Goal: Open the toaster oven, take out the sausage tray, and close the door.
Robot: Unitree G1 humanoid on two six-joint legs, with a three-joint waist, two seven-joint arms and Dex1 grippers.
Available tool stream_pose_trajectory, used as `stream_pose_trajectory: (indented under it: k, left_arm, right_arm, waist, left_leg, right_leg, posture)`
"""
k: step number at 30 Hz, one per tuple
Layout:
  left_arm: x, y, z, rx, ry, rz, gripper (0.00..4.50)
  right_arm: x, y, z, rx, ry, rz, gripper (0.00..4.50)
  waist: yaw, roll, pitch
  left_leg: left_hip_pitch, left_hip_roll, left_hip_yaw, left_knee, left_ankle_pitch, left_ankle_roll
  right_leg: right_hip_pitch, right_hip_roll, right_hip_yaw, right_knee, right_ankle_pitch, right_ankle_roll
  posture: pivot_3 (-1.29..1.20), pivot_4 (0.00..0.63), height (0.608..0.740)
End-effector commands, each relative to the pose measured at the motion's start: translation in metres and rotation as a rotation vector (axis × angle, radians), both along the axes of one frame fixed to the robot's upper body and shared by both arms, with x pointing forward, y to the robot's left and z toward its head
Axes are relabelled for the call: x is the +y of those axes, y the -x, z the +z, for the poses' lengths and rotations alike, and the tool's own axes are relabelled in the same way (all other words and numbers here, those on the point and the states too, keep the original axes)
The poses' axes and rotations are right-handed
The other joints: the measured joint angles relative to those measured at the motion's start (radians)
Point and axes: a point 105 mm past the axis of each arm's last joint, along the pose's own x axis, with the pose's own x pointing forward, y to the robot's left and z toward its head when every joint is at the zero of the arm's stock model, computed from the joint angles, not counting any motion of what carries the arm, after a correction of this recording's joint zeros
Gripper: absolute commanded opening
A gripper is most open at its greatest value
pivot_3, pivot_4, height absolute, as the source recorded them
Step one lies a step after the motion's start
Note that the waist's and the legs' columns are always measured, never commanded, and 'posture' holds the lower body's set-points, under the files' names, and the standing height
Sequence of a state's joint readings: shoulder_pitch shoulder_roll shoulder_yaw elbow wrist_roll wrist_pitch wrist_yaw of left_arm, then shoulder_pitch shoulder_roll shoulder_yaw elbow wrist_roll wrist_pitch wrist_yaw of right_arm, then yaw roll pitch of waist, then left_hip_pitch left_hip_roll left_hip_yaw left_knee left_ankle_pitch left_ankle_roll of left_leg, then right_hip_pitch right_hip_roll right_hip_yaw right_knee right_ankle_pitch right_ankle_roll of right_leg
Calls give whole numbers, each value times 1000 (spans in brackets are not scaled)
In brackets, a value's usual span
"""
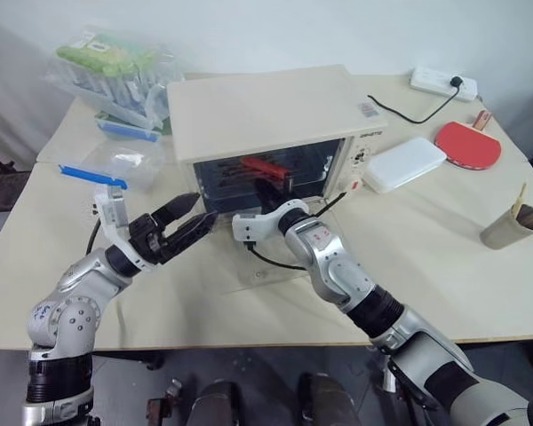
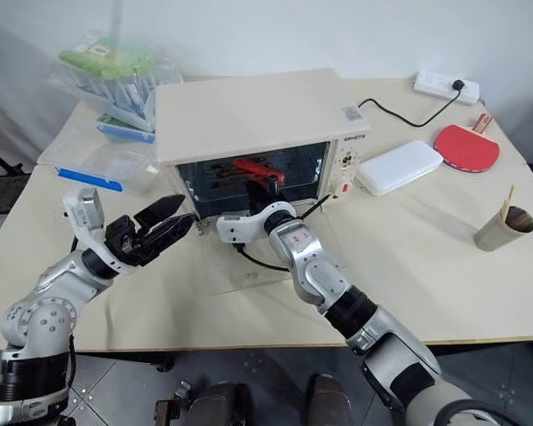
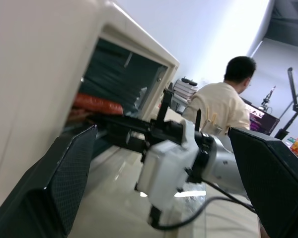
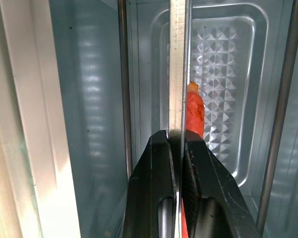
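Note:
I expect the red sausage to move along on the tray when my left gripper carries the tray, because the sausage lies lengthwise across the oven opening.
The cream toaster oven stands mid-table with its glass door folded down flat in front of it. Inside, a red sausage lies on the silver sausage tray, whose thin front rim shows edge-on in the right wrist view. My right gripper reaches into the oven mouth and is shut on that rim, with the sausage just behind the fingers. My left gripper hovers open by the oven's front left corner, beside the right wrist, holding nothing. Its wide-apart fingers frame the right gripper.
A flat white box, a red paddle and a power strip lie to the oven's right, with a cup near the right edge. Clear plastic containers are stacked at the back left. A person sits beyond the table.

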State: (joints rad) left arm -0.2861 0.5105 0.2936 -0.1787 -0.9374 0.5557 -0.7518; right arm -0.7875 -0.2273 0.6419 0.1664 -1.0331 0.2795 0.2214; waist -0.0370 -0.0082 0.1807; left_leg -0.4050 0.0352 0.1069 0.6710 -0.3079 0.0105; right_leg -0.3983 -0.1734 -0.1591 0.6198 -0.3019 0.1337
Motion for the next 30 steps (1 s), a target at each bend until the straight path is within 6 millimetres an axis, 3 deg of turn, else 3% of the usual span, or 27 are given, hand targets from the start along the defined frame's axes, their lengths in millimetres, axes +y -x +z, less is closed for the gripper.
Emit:
stream_pose_trajectory:
  k: [1,10,30]
  left_arm:
    - [2,-6,6,-53,-19,3,4500]
    - [2,-29,6,-69,-22,37,4500]
    - [11,-42,8,-51,-21,66,4500]
  right_arm:
    - [3,6,51,-182,-75,29,51]
    - [0,15,49,-173,-66,40,51]
    - [-27,54,33,-147,-32,75,51]
  waist:
    - [1,0,0]
    - [9,0,0]
    - [12,0,0]
  left_leg:
    - [0,0,1,-1,0,0]
    - [0,0,0,-1,2,-2]
    - [0,0,-1,-2,4,-2]
  right_leg:
    - [0,0,0,0,0,0]
    - [0,1,0,0,0,0]
    - [0,1,0,0,0,0]
  posture:
    - [0,150,740]
    - [0,150,740]
    - [0,150,740]
